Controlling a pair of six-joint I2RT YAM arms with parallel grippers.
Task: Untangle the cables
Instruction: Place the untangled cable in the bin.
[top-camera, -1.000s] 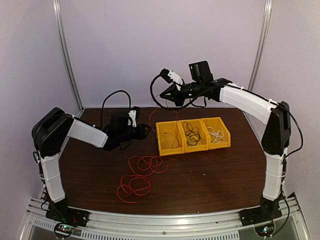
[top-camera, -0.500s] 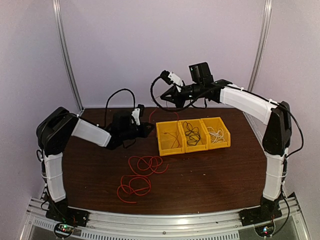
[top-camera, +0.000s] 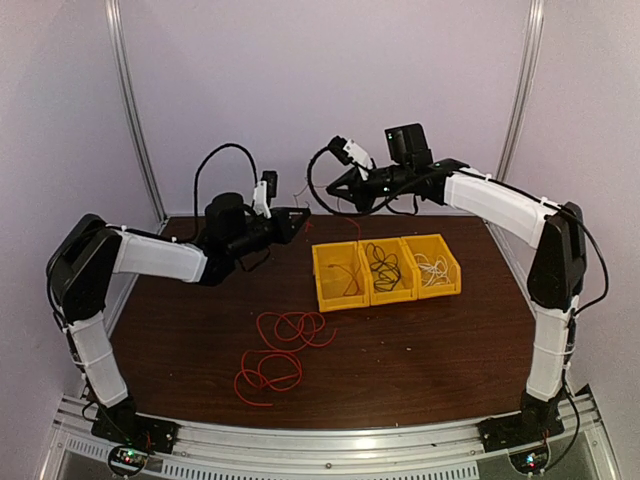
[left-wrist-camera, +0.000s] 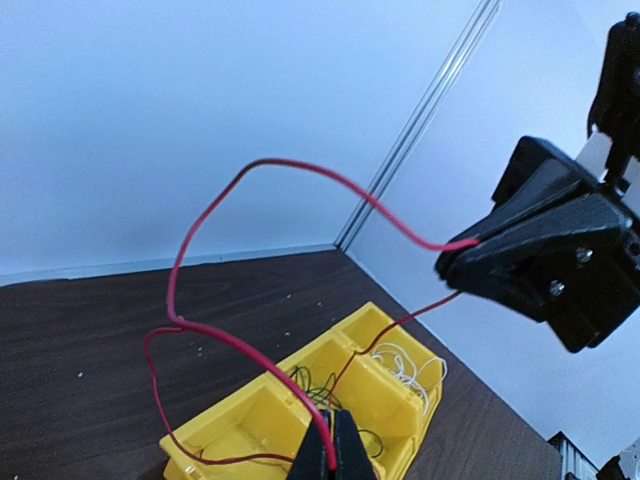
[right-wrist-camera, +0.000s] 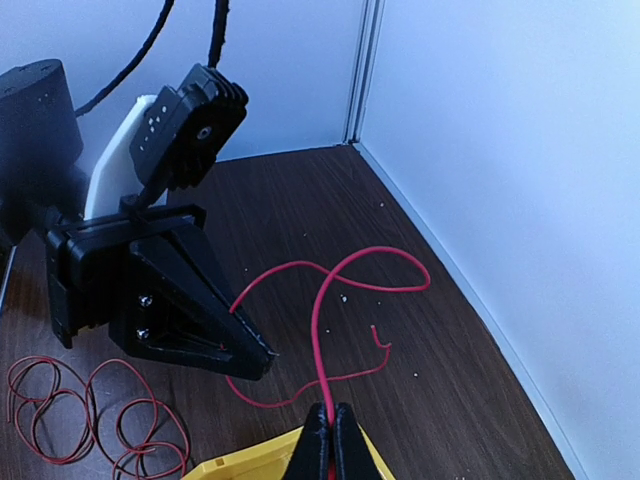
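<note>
My left gripper should open, since a piece of the red cable hangs (top-camera: 308, 228) outside the yellow bin while both grippers pinch high, and take it lower, beside the bin (top-camera: 312, 268).
Red cable (top-camera: 288, 329) lies in loose loops on the dark table, and a separate red cable is held in the air between both grippers. My left gripper (top-camera: 303, 214) is shut on the red cable (left-wrist-camera: 250, 170); its fingertips (left-wrist-camera: 335, 455) pinch it above the bins. My right gripper (top-camera: 332, 188) is shut on the same cable (right-wrist-camera: 320, 310), close to the left gripper (right-wrist-camera: 252, 360). The black cable (top-camera: 382, 262) lies in the middle yellow bin. The white cable (top-camera: 432, 268) lies in the right bin. A red strand hangs into the left bin.
Three joined yellow bins (top-camera: 340, 297) stand at the back right of the table's middle. The back wall and its corner post are close behind both grippers. The right gripper's black body (left-wrist-camera: 560, 250) fills the right of the left wrist view.
My left arm has risen and swung back and right, bringing its gripper up close to the right gripper. The right gripper shifted slightly right. The loops on the table have not moved.
</note>
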